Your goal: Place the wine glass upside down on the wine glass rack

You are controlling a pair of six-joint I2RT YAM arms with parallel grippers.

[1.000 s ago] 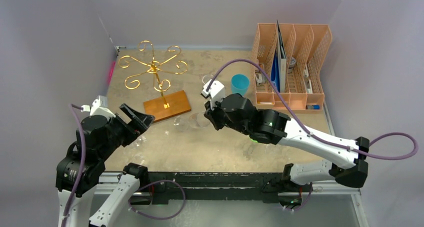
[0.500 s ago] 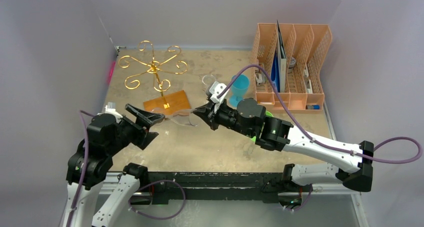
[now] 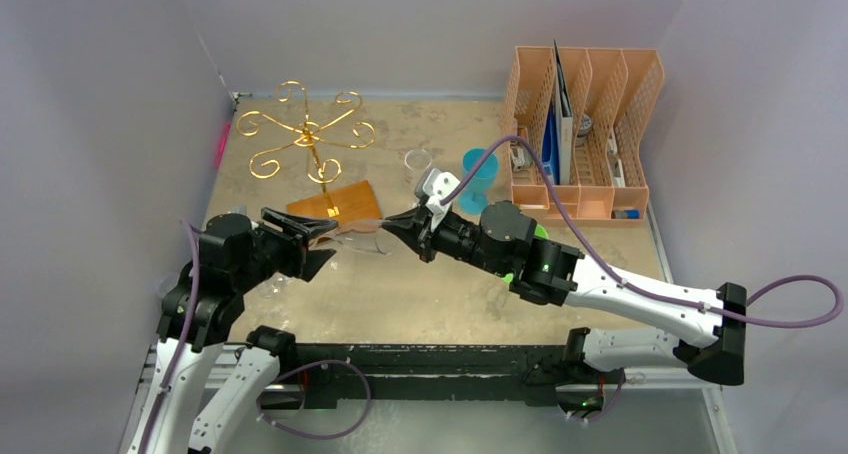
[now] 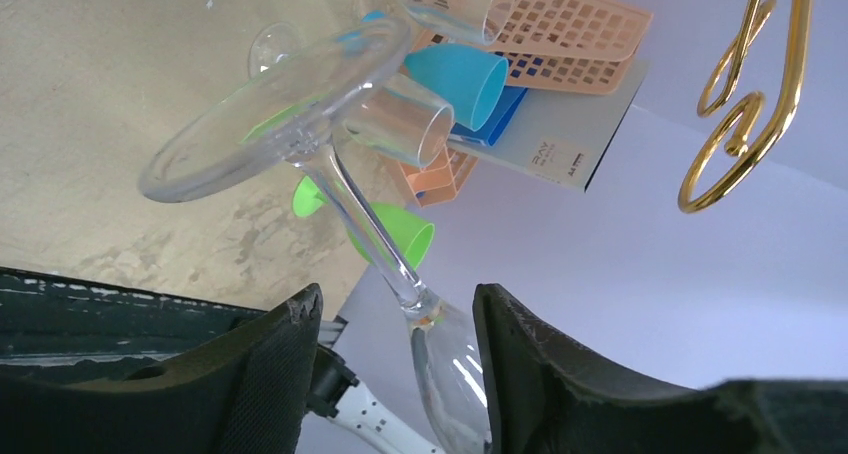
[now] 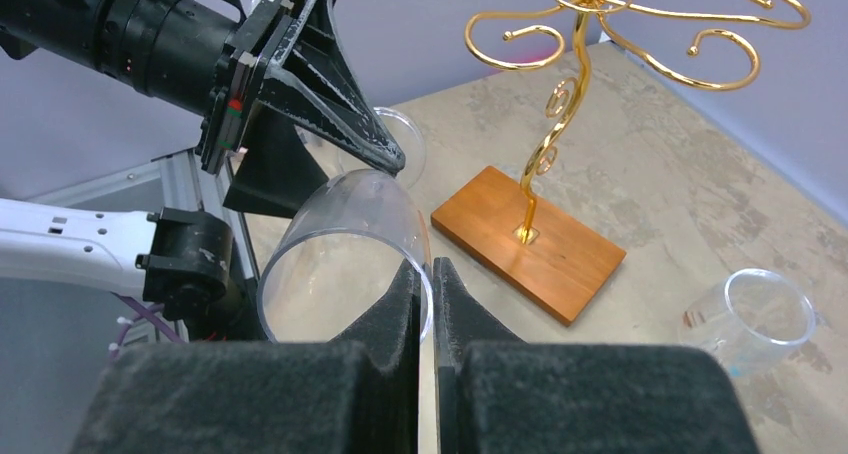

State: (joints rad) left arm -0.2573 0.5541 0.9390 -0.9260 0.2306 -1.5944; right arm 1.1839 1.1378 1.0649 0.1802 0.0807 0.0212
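My right gripper is holding the clear wine glass by its rim (image 5: 426,269). My left gripper should grab the stem (image 4: 402,280) and turn the wine glass's foot up before hanging the wine glass.
The clear wine glass (image 3: 358,232) hangs on its side above the table between both grippers. My right gripper (image 5: 431,274) is shut on the rim of its bowl (image 5: 335,239), one finger inside and one outside. My left gripper (image 4: 395,319) is open, its fingers (image 4: 270,374) on either side of where the stem (image 4: 365,219) meets the bowl; the foot (image 4: 265,114) points toward it. The gold wire wine glass rack (image 3: 310,134) stands empty on its wooden base (image 3: 335,211), just behind the glass. It also shows in the right wrist view (image 5: 590,34).
An orange file organiser (image 3: 585,124) stands at the back right. A blue cup (image 3: 480,169) and a clear cup (image 3: 417,161) sit between it and the rack. Another clear cup (image 5: 755,314) lies right of the rack base. Walls close in on the left and at the back.
My right gripper has lifted the glass off the table and carried it left. My left arm has swung right and forward, bringing its open jaws around the stem.
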